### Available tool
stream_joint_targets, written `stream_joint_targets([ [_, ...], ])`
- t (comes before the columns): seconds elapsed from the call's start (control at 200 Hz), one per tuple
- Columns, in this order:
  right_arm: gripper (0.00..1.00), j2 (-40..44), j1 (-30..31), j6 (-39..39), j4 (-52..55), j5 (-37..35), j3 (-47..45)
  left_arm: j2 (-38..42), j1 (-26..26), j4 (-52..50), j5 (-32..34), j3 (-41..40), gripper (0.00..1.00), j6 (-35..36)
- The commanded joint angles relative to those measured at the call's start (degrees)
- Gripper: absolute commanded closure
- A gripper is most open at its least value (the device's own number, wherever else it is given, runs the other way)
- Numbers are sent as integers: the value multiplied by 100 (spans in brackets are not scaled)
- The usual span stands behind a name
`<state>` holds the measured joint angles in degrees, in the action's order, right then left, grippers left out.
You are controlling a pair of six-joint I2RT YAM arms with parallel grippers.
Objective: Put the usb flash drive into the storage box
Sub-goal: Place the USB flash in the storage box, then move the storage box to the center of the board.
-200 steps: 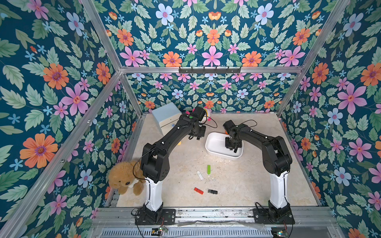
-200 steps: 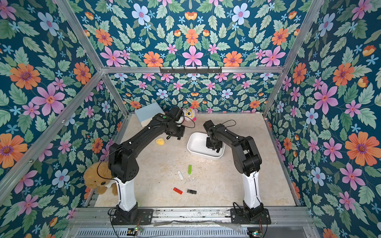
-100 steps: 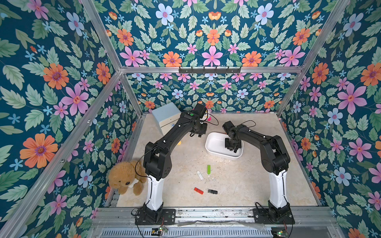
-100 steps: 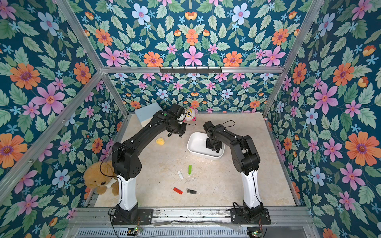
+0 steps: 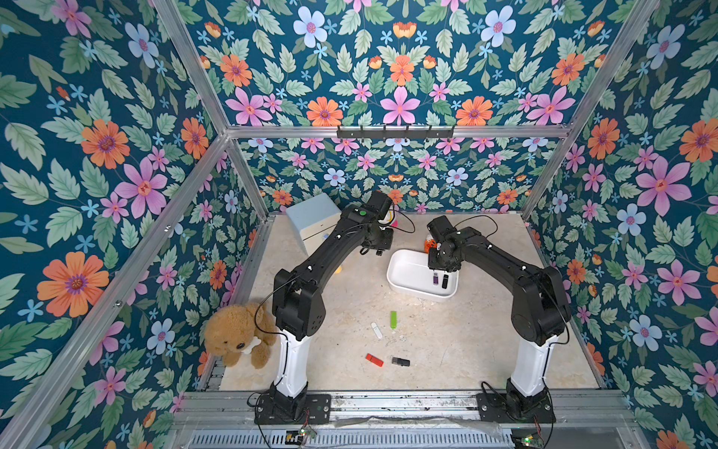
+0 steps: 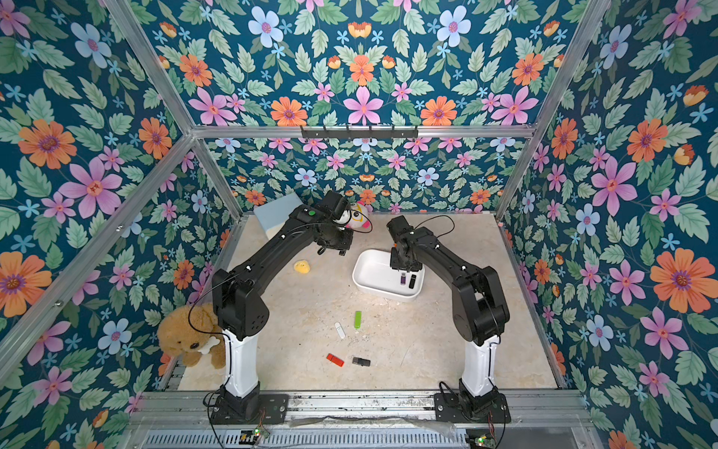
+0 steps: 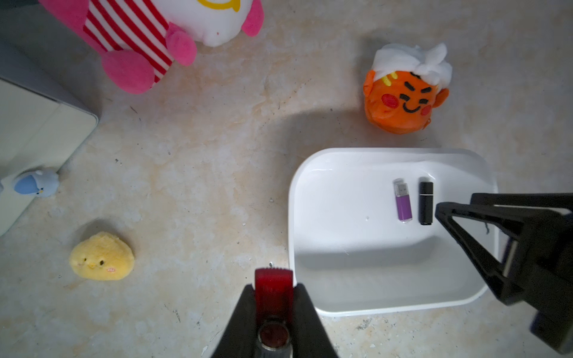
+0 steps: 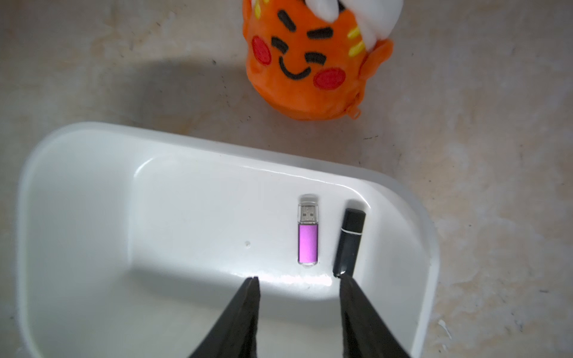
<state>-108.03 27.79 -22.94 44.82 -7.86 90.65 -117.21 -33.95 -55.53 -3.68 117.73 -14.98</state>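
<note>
The storage box's end [image 5: 400,264] next to my left gripper is empty, so I keep bringing the red flash drive I hold there until it gets near the box's bottom [image 5: 402,276].
The white storage box [image 5: 408,272] [image 6: 373,272] stands at mid-table. A purple usb flash drive [image 8: 308,235] [image 7: 403,203] and a black one [image 8: 350,241] [image 7: 426,203] lie side by side on its floor. My right gripper [image 8: 297,279] [image 5: 441,268] hangs over the box, open, with nothing between its fingers. One fingertip is right at the black drive's end. My left gripper [image 7: 273,288] [image 5: 379,250] is shut on a red flash drive [image 7: 273,277], just outside the box's rim [image 7: 291,217].
Green [image 5: 393,319], white [image 5: 376,330], red [image 5: 374,360] and black [image 5: 400,362] drives lie on the floor nearer the front. An orange plush [image 7: 403,99] sits behind the box. A yellow chick [image 7: 101,256], pink striped plush [image 7: 148,37], cabinet [image 5: 312,219] and teddy [image 5: 237,338] are to the left.
My right gripper's jaws have opened over the box. The left arm has shifted slightly, still holding the red drive.
</note>
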Motion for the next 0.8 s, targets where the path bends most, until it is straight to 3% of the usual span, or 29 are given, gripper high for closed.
stream_joint_targets([
  [0.0, 48, 286, -42, -174, 475, -370, 168, -108, -79, -134, -51, 131, 100, -37],
  [0.115, 44, 544, -184, -379, 942, -652, 141, -330, -202, -110, -103, 227, 100, -64],
  [0.365, 37, 1076, -659, -659, 866, -543, -740, -829, -513, -3, -167, 492, 100, -136],
  [0.795, 29, 811, -1188, -684, 537, 111, -1314, -1522, -630, 279, -83, 554, 100, -246],
])
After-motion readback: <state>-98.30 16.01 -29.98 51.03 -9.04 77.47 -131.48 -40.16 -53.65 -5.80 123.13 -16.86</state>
